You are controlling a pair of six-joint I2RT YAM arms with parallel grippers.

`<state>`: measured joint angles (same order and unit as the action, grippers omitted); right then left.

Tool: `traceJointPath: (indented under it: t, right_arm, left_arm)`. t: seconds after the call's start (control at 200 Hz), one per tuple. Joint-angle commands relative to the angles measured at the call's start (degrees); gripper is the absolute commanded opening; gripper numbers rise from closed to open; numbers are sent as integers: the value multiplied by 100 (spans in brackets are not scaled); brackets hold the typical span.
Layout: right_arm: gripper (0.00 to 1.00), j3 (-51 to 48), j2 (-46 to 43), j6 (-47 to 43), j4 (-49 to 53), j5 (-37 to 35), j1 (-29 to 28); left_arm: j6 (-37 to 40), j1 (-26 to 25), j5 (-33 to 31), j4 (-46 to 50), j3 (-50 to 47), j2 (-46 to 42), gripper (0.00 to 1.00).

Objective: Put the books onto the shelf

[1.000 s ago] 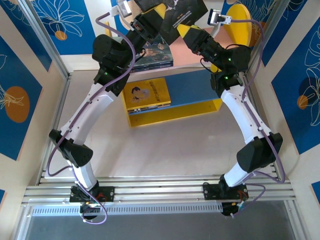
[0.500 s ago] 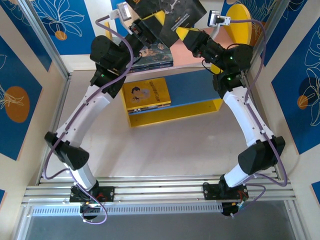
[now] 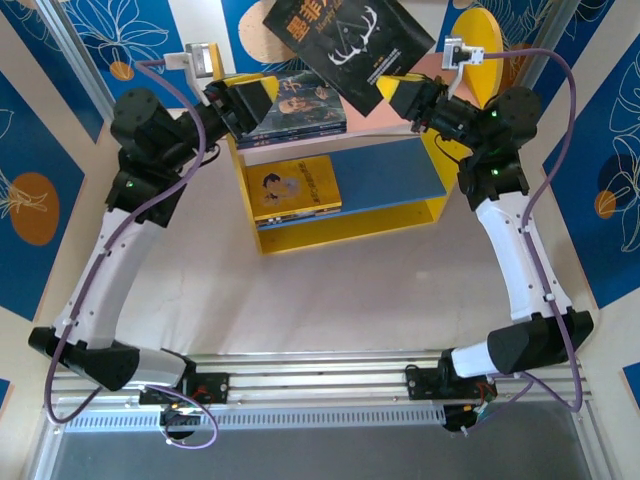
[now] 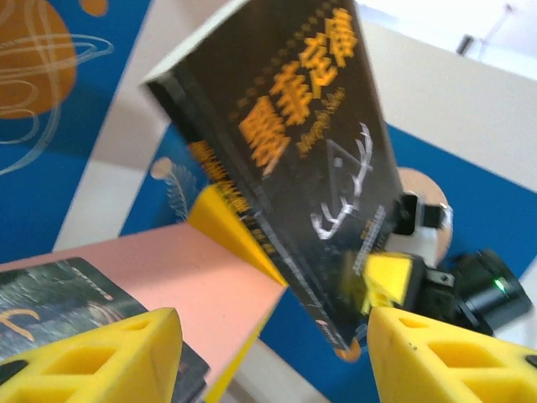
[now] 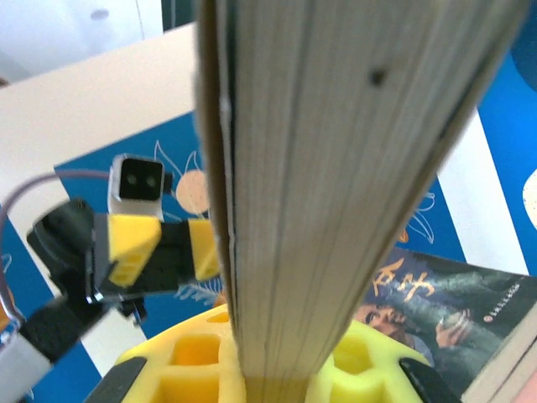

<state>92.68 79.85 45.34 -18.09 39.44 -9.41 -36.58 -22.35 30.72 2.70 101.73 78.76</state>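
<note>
The black antlers book hangs at a slant with my right gripper on its lower corner [image 3: 369,108]. The book needs my left gripper to take its title end [image 3: 277,24] and make it level before it goes onto the shelf.
My right gripper [image 3: 398,92] is shut on the lower corner of the black antlers book [image 3: 350,45], which hangs tilted above the shelf [image 3: 345,225]. In the right wrist view the book's page edge [image 5: 336,193] stands upright between the yellow fingers [image 5: 176,369] of that gripper [image 5: 285,388]. My left gripper [image 3: 246,100] is open at the shelf's upper left, apart from the book. Its wrist view shows the black book [image 4: 294,143] ahead of the open left gripper [image 4: 273,357]. Dark portrait books [image 3: 305,105] lie on the pink upper board [image 3: 395,120]. The yellow book [image 3: 295,187] lies on the blue lower board [image 3: 385,175].
Blue flower-patterned panels [image 3: 35,180] wall the table on both sides and behind. The shelf's rounded yellow side [image 3: 478,40] rises behind the right wrist. The pale tabletop [image 3: 330,300] stretches between the shelf and the arm bases.
My left gripper has let go of the antlers book and swung back to the left. The right gripper keeps hold, and the book now sits slightly further right.
</note>
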Motion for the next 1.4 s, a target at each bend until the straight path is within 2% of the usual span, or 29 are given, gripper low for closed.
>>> traceJointPath:
  t: [0.0, 0.09, 0.2, 0.565, 1.146, 1.396]
  right_arm:
    - [0, 276, -290, -1037, 661, 477, 20]
    - [0, 353, -391, -1599, 1239, 670, 36]
    - [0, 418, -486, -2033, 1749, 911, 36]
    - [0, 371, -533, -2216, 2030, 1313, 36]
    - [0, 514, -330, -2047, 1975, 2115, -33]
    - [0, 975, -13, -2535, 2794, 2219, -186]
  left_arm:
    - [397, 336, 1176, 948, 414, -42, 59]
    - [483, 509, 1437, 1191, 435, -126, 59]
    - [813, 668, 1463, 1658, 492, -229, 59]
    - [1447, 828, 1576, 2605, 1048, -122, 59]
    - [1681, 837, 1789, 2884, 1339, 183, 62]
    - [1624, 837, 2130, 2546, 1164, 89, 60]
